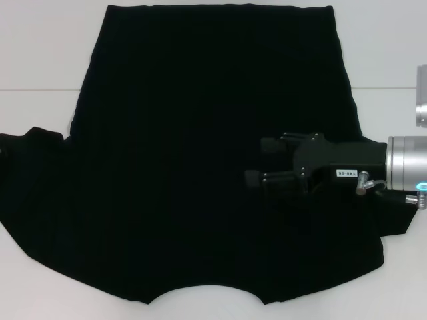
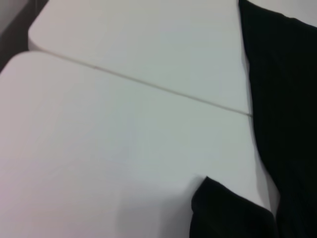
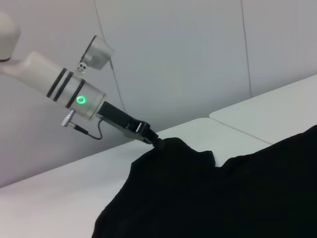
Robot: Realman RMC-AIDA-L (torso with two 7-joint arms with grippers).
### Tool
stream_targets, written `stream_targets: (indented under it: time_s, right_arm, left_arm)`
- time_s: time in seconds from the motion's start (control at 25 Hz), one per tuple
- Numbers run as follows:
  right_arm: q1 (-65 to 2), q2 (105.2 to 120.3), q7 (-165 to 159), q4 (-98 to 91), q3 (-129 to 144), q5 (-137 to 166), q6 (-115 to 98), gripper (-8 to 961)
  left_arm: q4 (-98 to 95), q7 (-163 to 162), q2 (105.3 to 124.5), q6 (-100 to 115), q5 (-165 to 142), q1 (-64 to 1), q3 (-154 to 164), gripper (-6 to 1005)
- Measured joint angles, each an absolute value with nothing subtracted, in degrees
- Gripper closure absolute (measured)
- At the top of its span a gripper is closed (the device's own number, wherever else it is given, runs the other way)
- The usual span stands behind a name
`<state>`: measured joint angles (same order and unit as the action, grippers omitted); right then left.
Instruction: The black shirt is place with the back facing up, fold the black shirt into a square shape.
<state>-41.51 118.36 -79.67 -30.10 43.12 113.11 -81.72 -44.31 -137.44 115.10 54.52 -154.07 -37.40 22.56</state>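
My left gripper should keep folding the sleeve inward until the sleeve lies over the flat, open shirt body [image 1: 130, 150]. It is holding the sleeve's outer end [image 3: 170, 142] beside that body.
The black shirt [image 1: 200, 133] lies spread flat on the white table [image 1: 40, 67], hem at the far side and neckline at the near edge. My right gripper [image 1: 261, 161] is open over the shirt's right half, fingers pointing left. It holds nothing. My left gripper is out of the head view. The right wrist view shows the left gripper [image 3: 154, 142] shut on the edge of the shirt [image 3: 223, 198] at the left sleeve, the cloth raised to a peak there. The left wrist view shows the shirt's edge [image 2: 287, 99] and a sleeve corner [image 2: 228, 213].
A seam [image 1: 33, 90] runs across the white table; it also shows in the left wrist view [image 2: 148, 87]. A silver part of my right arm shows at the right edge of the head view. White wall panels [image 3: 198, 49] rise behind the table.
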Motion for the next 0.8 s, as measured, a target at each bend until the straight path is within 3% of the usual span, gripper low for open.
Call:
stream_targets:
  time_s: [0.8]
  right_arm:
    - [-40.06,118.73,-80.17,-29.80,42.95,113.11,-82.76,38]
  left_arm:
    - [-44.08,-133.50,114.99,60.52,-145.54,-38.00,20.75,1000]
